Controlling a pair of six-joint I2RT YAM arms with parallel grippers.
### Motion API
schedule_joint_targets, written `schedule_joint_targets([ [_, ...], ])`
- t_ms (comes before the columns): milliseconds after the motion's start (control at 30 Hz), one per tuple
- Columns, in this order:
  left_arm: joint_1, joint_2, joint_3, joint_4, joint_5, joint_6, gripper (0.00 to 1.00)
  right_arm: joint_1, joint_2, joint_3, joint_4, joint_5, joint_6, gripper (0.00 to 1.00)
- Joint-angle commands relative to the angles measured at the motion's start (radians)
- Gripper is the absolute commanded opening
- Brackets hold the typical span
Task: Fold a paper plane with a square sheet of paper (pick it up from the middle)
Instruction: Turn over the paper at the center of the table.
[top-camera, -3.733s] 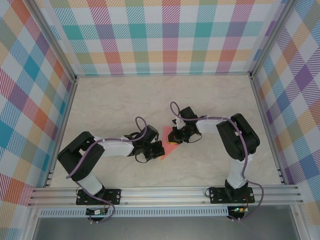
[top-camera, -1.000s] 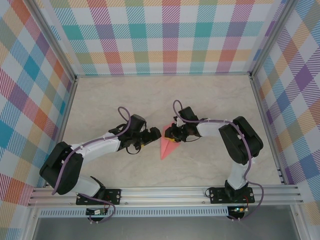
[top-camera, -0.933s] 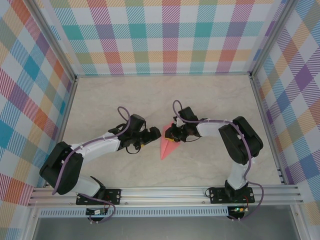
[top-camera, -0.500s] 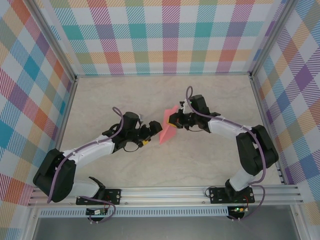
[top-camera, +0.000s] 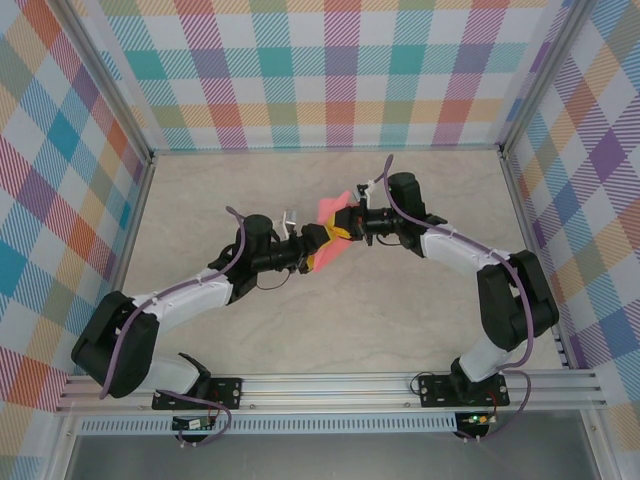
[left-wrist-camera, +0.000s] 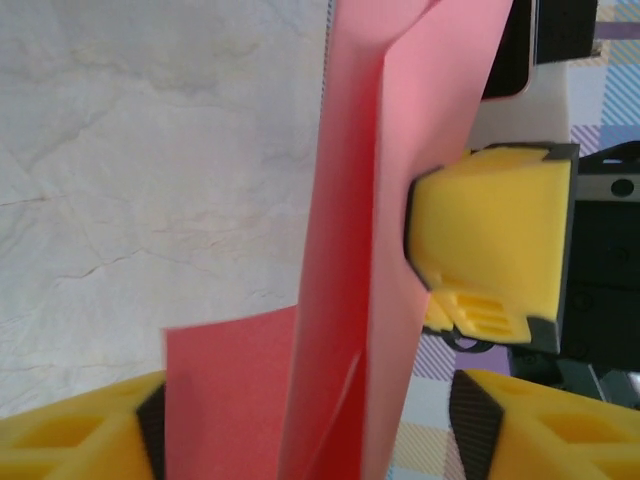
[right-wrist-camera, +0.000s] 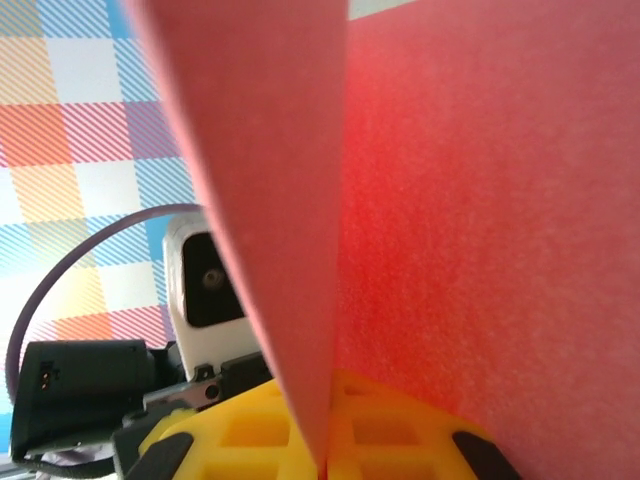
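The paper plane's sides gape (left-wrist-camera: 366, 195) in the air at my right gripper, so next my left gripper grabs its near end (left-wrist-camera: 340, 430) and puts the paper plane down before any more folding.
The square sheet of paper is folded into a slim salmon-pink paper plane (top-camera: 329, 210), held up off the table in mid-air. My right gripper (top-camera: 346, 228) is shut on it from the right; the right wrist view has its yellow fingers (right-wrist-camera: 250, 440) pinching the fold at the right gripper (right-wrist-camera: 325, 445). My left gripper (top-camera: 318, 247) reaches in from the left. The paper plane (left-wrist-camera: 350, 300) stands upright between the left gripper (left-wrist-camera: 310, 430) jaws, which are open, with a gap on the right side. The right arm's yellow finger (left-wrist-camera: 490, 245) presses the paper higher up.
The marble tabletop (top-camera: 250, 190) lies below both arms. Checked walls (top-camera: 320, 80) enclose the back and sides, with a metal rail (top-camera: 330, 385) at the near edge. The left wrist's camera housing (right-wrist-camera: 205, 280) sits close behind the paper.
The right gripper has lifted the paper off the table and carried it toward the back. The left gripper has followed, come up around the paper, and its jaws have widened.
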Motion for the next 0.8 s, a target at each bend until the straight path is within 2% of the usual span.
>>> schedule_joint_targets([
  [0, 0.013, 0.021, 0.024, 0.134, 0.016, -0.040, 0.60, 0.000, -0.036, 0.000, 0.037, -0.058, 0.031, 0.07],
  [133, 0.013, 0.019, 0.005, 0.168, -0.002, -0.054, 0.50, -0.003, -0.061, -0.014, 0.001, -0.054, 0.004, 0.08],
  [300, 0.013, -0.008, -0.031, 0.171, -0.022, -0.056, 0.46, -0.015, -0.069, -0.022, -0.021, -0.047, -0.012, 0.09],
  [400, 0.013, -0.024, -0.044, 0.167, -0.031, -0.056, 0.40, -0.017, -0.068, -0.022, -0.029, -0.046, -0.014, 0.11],
  [533, 0.013, -0.029, -0.044, 0.155, -0.030, -0.046, 0.26, -0.017, -0.069, -0.024, -0.049, -0.034, -0.025, 0.14],
  [667, 0.013, -0.028, -0.031, 0.118, -0.024, -0.018, 0.14, -0.019, -0.072, -0.018, -0.089, -0.017, -0.034, 0.23],
  [767, 0.013, -0.044, 0.007, -0.029, -0.041, 0.058, 0.11, -0.035, -0.095, 0.009, -0.242, 0.049, -0.120, 0.37],
])
